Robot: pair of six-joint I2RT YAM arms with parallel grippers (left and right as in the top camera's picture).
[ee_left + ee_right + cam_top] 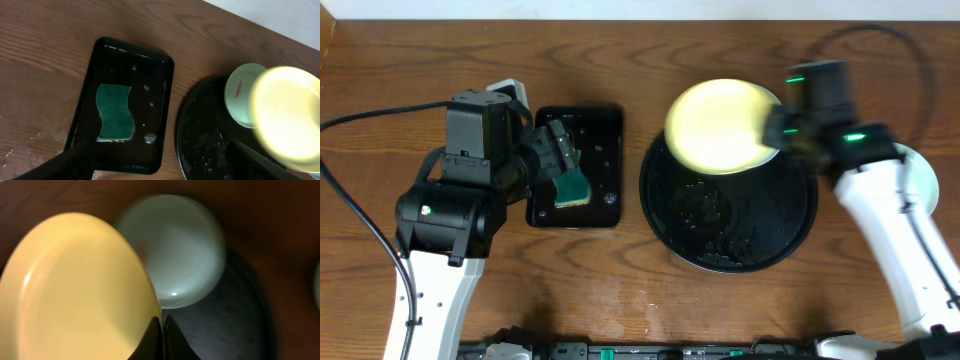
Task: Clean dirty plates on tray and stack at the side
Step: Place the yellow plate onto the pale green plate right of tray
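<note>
My right gripper is holding the clean yellow plate point(718, 126) by its rim. I should keep carrying it until it touches the pale plate on the wood point(919, 180), and then let go.
My right gripper point(775, 130) point(162, 325) is shut on the rim of the pale yellow plate point(720, 125) point(75, 290) and holds it tilted above the far edge of the round black tray point(730, 225) point(230, 325). The yellow plate also shows blurred in the left wrist view point(287, 115). A mint-white plate point(240, 92) point(175, 250) with a small red smear lies on the tray under it, hidden in the overhead view. Another pale plate point(925, 185) lies on the wood at the right, partly under my right arm. My left gripper point(558, 150) point(161, 146) is open.
A small rectangular black tray point(605, 125) point(160, 75) lies left of the round tray, with a green sponge point(572, 190) point(115, 112) lying in it below my left gripper. Wet drops dot both trays. Cables run along the table's left and far right.
</note>
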